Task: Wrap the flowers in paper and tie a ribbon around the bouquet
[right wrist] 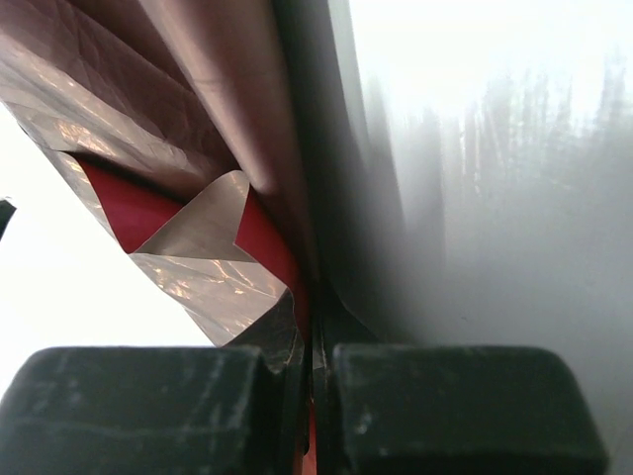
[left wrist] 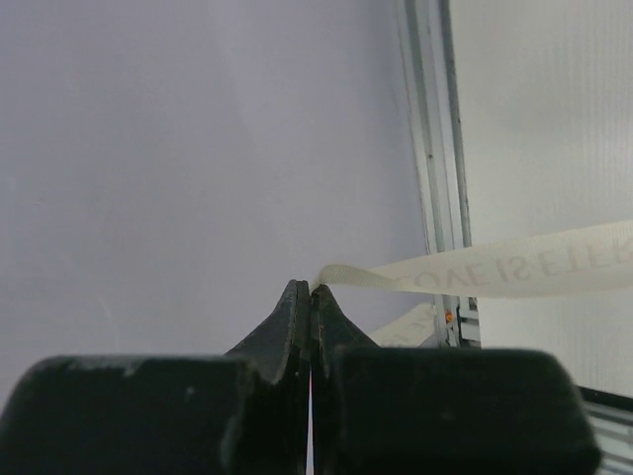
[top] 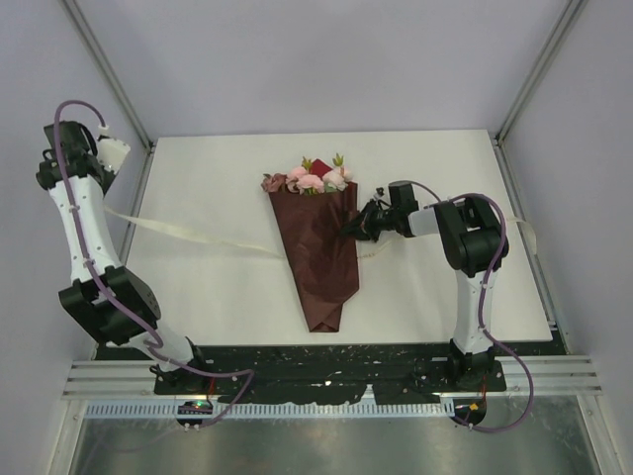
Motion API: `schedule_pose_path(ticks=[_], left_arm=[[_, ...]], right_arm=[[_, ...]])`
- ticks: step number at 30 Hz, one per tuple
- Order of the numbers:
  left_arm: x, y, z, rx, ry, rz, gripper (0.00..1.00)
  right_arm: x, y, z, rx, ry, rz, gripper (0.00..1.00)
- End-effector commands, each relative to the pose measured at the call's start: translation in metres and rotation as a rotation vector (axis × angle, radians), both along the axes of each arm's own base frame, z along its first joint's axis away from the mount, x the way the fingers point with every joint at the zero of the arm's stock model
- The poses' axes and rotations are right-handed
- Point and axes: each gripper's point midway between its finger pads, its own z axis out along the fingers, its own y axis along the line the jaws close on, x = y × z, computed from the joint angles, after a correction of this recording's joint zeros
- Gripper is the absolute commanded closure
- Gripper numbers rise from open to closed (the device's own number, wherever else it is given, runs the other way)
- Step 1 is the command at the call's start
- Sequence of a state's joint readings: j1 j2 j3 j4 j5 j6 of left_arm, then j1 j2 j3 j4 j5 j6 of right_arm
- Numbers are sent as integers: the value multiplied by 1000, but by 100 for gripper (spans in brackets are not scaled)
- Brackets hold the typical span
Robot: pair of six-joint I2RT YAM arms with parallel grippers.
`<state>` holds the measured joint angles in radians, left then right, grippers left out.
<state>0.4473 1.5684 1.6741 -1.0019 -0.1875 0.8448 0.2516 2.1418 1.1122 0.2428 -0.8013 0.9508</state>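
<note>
The cream ribbon goes under the cone [top: 281, 254], so I should keep bringing the ribbon's end over the cone with my left gripper and release [top: 384, 271] it past the paper's held edge.
The bouquet [top: 318, 259], a cone of dark maroon paper, lies in the middle of the white table with its point toward the arms. Pink flowers [top: 311, 181] and green leaves show at its wide far end. My right gripper [top: 354, 230] is shut on the paper's right edge [right wrist: 213, 287], whose red inner side shows beside the fingers. The cream ribbon [top: 198, 236] runs taut from the far left edge of the table to the cone's left side. My left gripper [left wrist: 312, 289] is shut on the ribbon's end [left wrist: 514, 269], out past the table's left edge.
The white table [top: 198, 297] is bounded by grey walls and metal corner posts [top: 109, 79]. An aluminium rail [left wrist: 440, 178] runs along its left edge. A black base plate [top: 326, 361] lies along the near edge. A cream strip [top: 529, 234] shows by the right edge.
</note>
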Motion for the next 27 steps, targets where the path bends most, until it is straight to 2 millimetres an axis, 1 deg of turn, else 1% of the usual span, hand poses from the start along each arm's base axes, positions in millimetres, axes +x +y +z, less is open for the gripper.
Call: schedule_pose_path(ticks=[1,3,8,11,13,15,18,20,22,24,25,27], left_arm=[[7,15,37,-27,-98,114,100],[11,16,47,-47,-124,128,100],[12,1,50,-114,-164,102,100],[13,-4,59,-141,-202,121,100],[17,-10,68,-175,-243,133,100],[24,-17,76,-200,-278,134,100],[41,-33,84,-217,-308,105,100],[50,-41,91,-224,-337,97,100],[57,-46,102,-230,-381,97,100],[62,-62,116,-264,-420,51,100],[67,-77,121,-315,-443,1,100],[69,-113,137,-433,-501,-102,100]], right_arm=[[9,2,7,-32,-55,-47,94],[10,2,8,-30,-56,-46,95],[10,1,8,-33,-60,-53,94],[8,1,11,-27,-65,-61,95],[2,1,7,-29,-52,-60,95],[-1,2,8,-25,-55,-57,95],[-5,5,13,-3,-53,-51,94],[-5,7,23,16,-75,-44,94],[-5,9,32,23,-96,-37,95],[-6,9,32,13,-105,-31,94],[-4,9,32,6,-112,-30,95],[-4,8,25,-18,-113,-18,94]])
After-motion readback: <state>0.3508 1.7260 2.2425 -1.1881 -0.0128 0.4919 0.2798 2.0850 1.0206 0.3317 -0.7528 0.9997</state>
